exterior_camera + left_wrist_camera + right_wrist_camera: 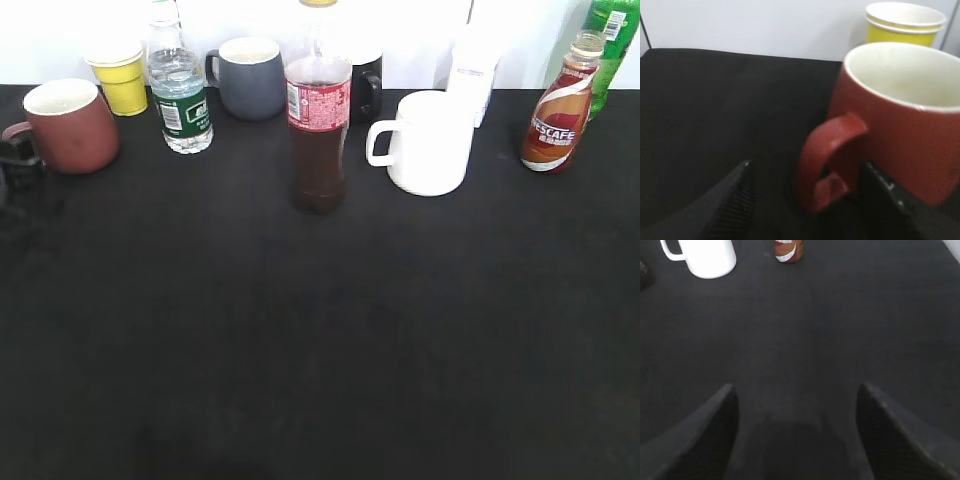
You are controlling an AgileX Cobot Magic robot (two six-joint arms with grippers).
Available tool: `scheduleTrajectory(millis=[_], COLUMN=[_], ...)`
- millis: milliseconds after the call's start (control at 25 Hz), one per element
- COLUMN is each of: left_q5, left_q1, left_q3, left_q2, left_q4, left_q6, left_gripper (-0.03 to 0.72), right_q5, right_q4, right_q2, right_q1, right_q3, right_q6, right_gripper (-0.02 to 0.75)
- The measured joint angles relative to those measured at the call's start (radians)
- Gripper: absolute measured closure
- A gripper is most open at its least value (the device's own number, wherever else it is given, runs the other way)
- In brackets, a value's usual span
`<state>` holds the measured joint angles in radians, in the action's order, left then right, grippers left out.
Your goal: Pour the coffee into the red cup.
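Note:
The coffee (pixel 560 118) bottle's glass opening (pixel 588 42) looks to be uncapped, so the coffee will flow in a thin stream into the red cup when the robot pours.
The red cup (pixel 70 125), brick-red with a white inside, stands at the far left of the black table, handle pointing left. My left gripper (pixel 20 160) is open at the cup's handle. In the left wrist view the handle sits between the two open fingers (pixel 807 167), the right finger close to the cup wall (pixel 900 125). The coffee (pixel 557 110), a small Nescafe bottle, stands upright at the far right. The right wrist view shows its base (pixel 788 251) far ahead of my open, empty right gripper (pixel 796 390), which is high over the table and out of the exterior view.
Along the back stand stacked yellow cups (pixel 120 75), a green-labelled water bottle (pixel 180 95), a grey-blue mug (pixel 250 78), a tall cola bottle (pixel 318 130), a black mug (pixel 365 85), a white mug (pixel 430 145), a white carton (pixel 472 75) and a green bottle (pixel 610 40).

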<state>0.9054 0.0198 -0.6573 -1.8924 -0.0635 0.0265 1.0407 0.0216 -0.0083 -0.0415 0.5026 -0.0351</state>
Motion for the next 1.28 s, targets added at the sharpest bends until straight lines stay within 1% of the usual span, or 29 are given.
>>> scheduleTrajectory(millis=[160, 280, 440, 480, 600, 720, 760, 800, 840, 880, 1000, 1080, 1160, 1280], left_q5=[-0.057, -0.083, -0.091, -0.087, -0.068, -0.062, -0.064, -0.067, -0.069, -0.069, -0.064, -0.07, -0.047, 0.035], left_q1=[0.007, 0.033, 0.072, 0.079, 0.082, 0.082, 0.082, 0.082, 0.083, 0.083, 0.083, 0.083, 0.083, 0.082], left_q3=[-0.101, -0.158, -0.18, -0.18, -0.191, -0.235, -0.239, -0.239, -0.239, -0.239, -0.239, -0.216, -0.151, 0.01], left_q2=[-0.058, -0.097, -0.107, -0.111, -0.142, -0.157, -0.157, -0.157, -0.157, -0.159, -0.158, -0.129, -0.049, 0.111], left_q4=[-0.011, -0.002, 0.095, 0.119, 0.149, 0.172, 0.175, 0.176, 0.177, 0.176, 0.182, 0.184, 0.189, 0.219], left_q6=[0.0, 0.0, 0.0, 0.0, 0.0, 0.0, 0.0, -0.002, -0.006, -0.007, -0.007, -0.009, -0.011, -0.011], left_gripper=[0.223, 0.261, 0.275, 0.296, 0.391, 0.428, 0.462, 0.519, 0.593, 0.625, 0.635, 0.638, 0.643, 0.643], right_q5=[0.0, 0.0, 0.0, 0.0, 0.0, 0.0, 0.0, 0.0, 0.0, 0.0, 0.0, 0.0, 0.0, 0.0], right_q4=[0.0, 0.0, 0.0, 0.0, 0.0, 0.0, 0.001, 0.001, 0.001, 0.001, 0.001, 0.002, 0.004, 0.004], right_q2=[0.0, 0.0, 0.0, 0.0, 0.0, 0.0, 0.0, 0.0, 0.0, 0.0, 0.0, 0.0, 0.0, 0.0], right_q1=[0.0, 0.0, 0.0, 0.0, 0.0, 0.0, 0.0, 0.0, 0.0, 0.0, 0.0, 0.0, 0.0, 0.0], right_q3=[0.0, 0.0, 0.0, 0.0, 0.0, 0.0, 0.0, 0.0, 0.0, 0.0, 0.0, 0.0, 0.0, 0.0], right_q6=[-0.001, -0.001, -0.001, -0.001, -0.001, -0.001, -0.001, -0.001, -0.001, -0.001, -0.001, -0.001, -0.001, -0.001], right_gripper=[0.167, 0.167, 0.167, 0.167, 0.167, 0.167, 0.167, 0.167, 0.167, 0.167, 0.167, 0.167, 0.167, 0.167])
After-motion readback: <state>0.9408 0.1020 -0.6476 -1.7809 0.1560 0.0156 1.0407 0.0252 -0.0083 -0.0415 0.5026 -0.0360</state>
